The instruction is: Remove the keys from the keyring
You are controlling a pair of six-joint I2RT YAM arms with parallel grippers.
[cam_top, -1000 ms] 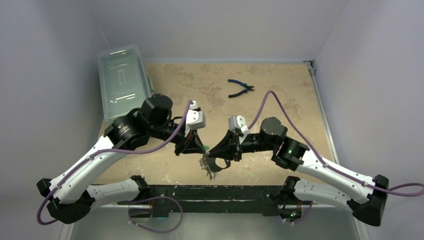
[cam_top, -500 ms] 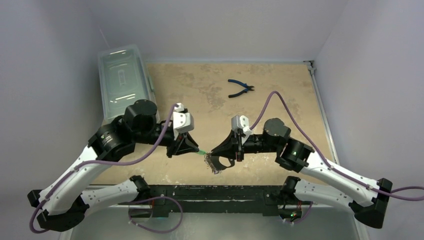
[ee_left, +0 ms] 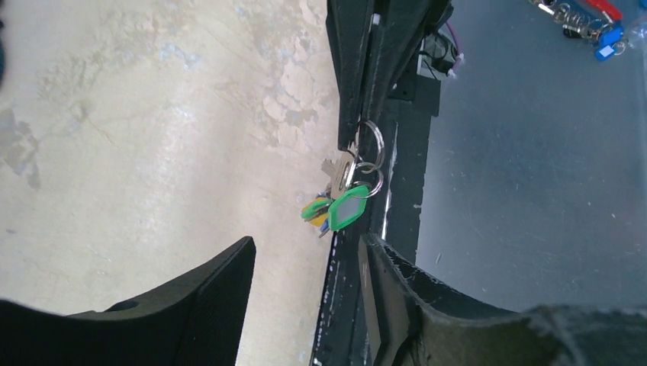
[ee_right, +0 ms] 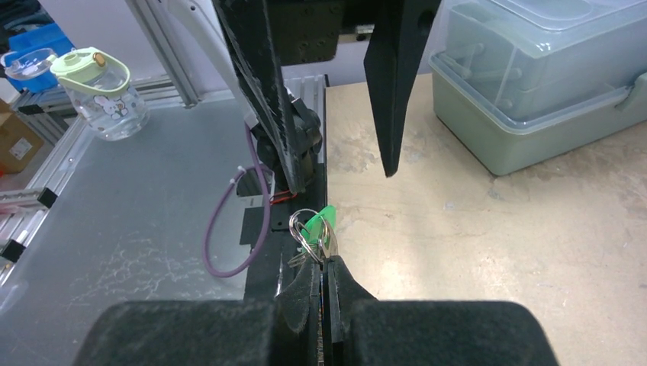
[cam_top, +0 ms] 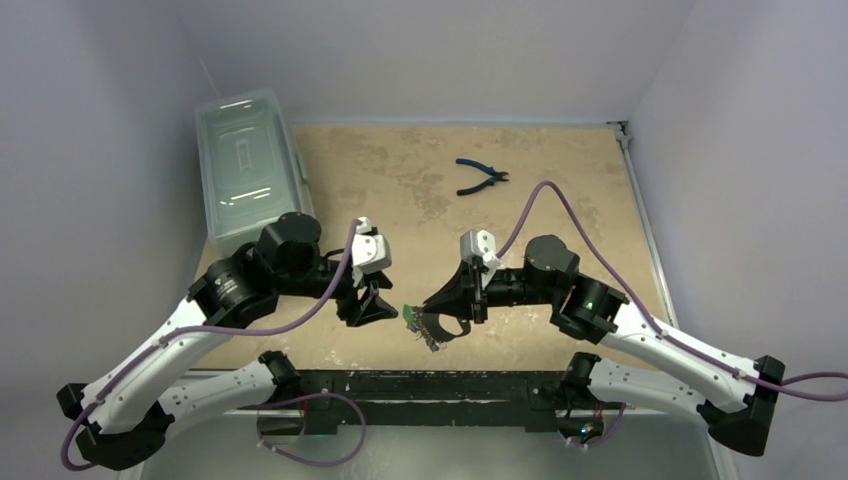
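The green tag [ee_left: 349, 210] hangs free and my right gripper holds the keyring [ee_left: 374, 146], so my left gripper should grip the green tag before my right gripper opens.
My right gripper [cam_top: 424, 306] [ee_right: 323, 263] is shut on the keyring [ee_right: 304, 229], thin silver wire loops that stick out of its closed tips. The keys [ee_left: 336, 204] hang from it in a small bunch just above the table's near edge; a green tag [ee_left: 348, 207] [ee_right: 323, 222] and a yellow one show. My left gripper [cam_top: 388, 309] [ee_left: 307, 242] stands open a short way left of the bunch, nothing between its fingers [ee_right: 391, 91]. In the left wrist view the keyring [ee_left: 369, 142] loops round the right gripper's closed tips.
A clear lidded box [cam_top: 248, 160] [ee_right: 549, 84] sits at the table's far left. Blue-handled pliers [cam_top: 482, 177] lie at the back middle. The black front rail [cam_top: 420, 385] runs just below the keys. A drinking bottle [ee_right: 99, 91] stands off the table.
My left gripper was shut on the green tag, pulling left; it has let go and opened. The bunch now hangs from the right gripper alone, which has barely moved.
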